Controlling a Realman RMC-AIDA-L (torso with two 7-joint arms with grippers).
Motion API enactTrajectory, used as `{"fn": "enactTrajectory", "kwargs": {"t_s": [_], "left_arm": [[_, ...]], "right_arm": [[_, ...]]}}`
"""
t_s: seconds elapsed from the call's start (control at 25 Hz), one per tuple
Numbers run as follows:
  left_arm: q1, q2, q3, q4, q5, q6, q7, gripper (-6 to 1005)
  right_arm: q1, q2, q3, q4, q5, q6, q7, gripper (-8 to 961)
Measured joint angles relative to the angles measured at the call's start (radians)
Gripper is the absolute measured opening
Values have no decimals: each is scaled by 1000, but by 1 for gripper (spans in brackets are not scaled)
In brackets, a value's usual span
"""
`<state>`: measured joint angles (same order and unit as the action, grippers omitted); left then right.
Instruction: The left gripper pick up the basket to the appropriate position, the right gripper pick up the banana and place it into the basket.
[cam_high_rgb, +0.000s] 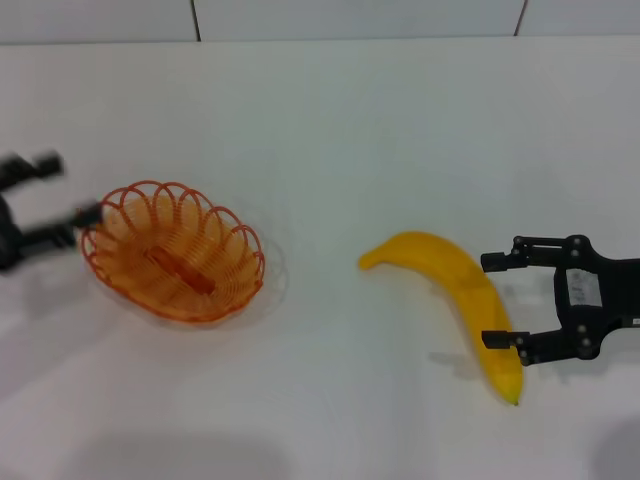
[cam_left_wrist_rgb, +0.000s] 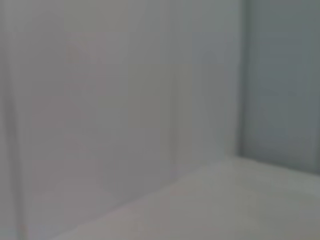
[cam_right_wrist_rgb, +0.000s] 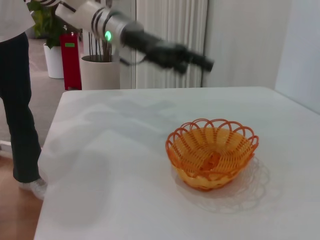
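Note:
The basket is below my left gripper, which is level and faces the wall (cam_left_wrist_rgb: 120, 100). Next, I move the gripper back, turn it down and bring its fingers to the basket's rim (cam_high_rgb: 116, 200).
The orange wire basket (cam_high_rgb: 172, 250) stands on the white table (cam_high_rgb: 330, 130) at the left, empty; it also shows in the right wrist view (cam_right_wrist_rgb: 212, 152). My left gripper (cam_high_rgb: 72, 190) is open beside the basket's left rim, blurred by motion. The right wrist view shows the left gripper (cam_right_wrist_rgb: 192, 57) in the air above and beyond the basket, apart from it. The yellow banana (cam_high_rgb: 430, 255) lies at the right. My right gripper (cam_high_rgb: 488, 300) is open, its fingers in the air over the banana's right edge. The left wrist view shows only wall and table.
In the right wrist view a person (cam_right_wrist_rgb: 17, 95) stands off the table's left edge, with a potted plant (cam_right_wrist_rgb: 100, 70) and a red object (cam_right_wrist_rgb: 71, 60) behind. The table's left edge (cam_right_wrist_rgb: 47, 165) shows there.

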<state>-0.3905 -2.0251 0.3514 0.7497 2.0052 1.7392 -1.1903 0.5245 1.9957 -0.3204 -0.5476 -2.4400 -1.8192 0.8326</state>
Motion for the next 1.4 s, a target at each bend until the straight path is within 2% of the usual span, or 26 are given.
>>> {"fn": "enactTrajectory", "kwargs": {"t_s": [0.12, 0.24, 0.4, 0.52, 0.64, 0.8, 0.92, 1.12, 1.28, 1.4], "left_arm": [[-27, 13, -62, 74, 4, -7, -185, 852], [-57, 38, -75, 152, 23, -17, -384, 851], [-117, 92, -72, 210, 101, -25, -616, 850], [-185, 138, -60, 221, 216, -23, -736, 849], [-270, 166, -49, 223, 394, -16, -820, 849], [-348, 168, -42, 224, 557, -12, -858, 848], [-393, 158, 10, 224, 654, -10, -881, 847], [-430, 129, 149, 226, 722, -23, -896, 845], [-439, 105, 254, 242, 738, -65, -827, 844], [-435, 77, 326, 279, 758, -123, -750, 843]], "right_arm": [[2, 0, 0, 0, 0, 2, 1, 831], [5, 0, 0, 0, 0, 15, 1, 832], [8, 0, 0, 0, 7, 27, 2, 833], [9, 0, 0, 0, 30, 28, 2, 833], [9, 0, 0, 0, 44, 28, 3, 832], [12, 0, 0, 0, 49, 28, 3, 832], [17, 0, 0, 0, 50, 28, 3, 832], [27, 2, 0, 1, 51, 28, 3, 831], [30, 3, 0, 7, 51, 28, 3, 833], [31, 3, 0, 9, 52, 28, 3, 833]]}}
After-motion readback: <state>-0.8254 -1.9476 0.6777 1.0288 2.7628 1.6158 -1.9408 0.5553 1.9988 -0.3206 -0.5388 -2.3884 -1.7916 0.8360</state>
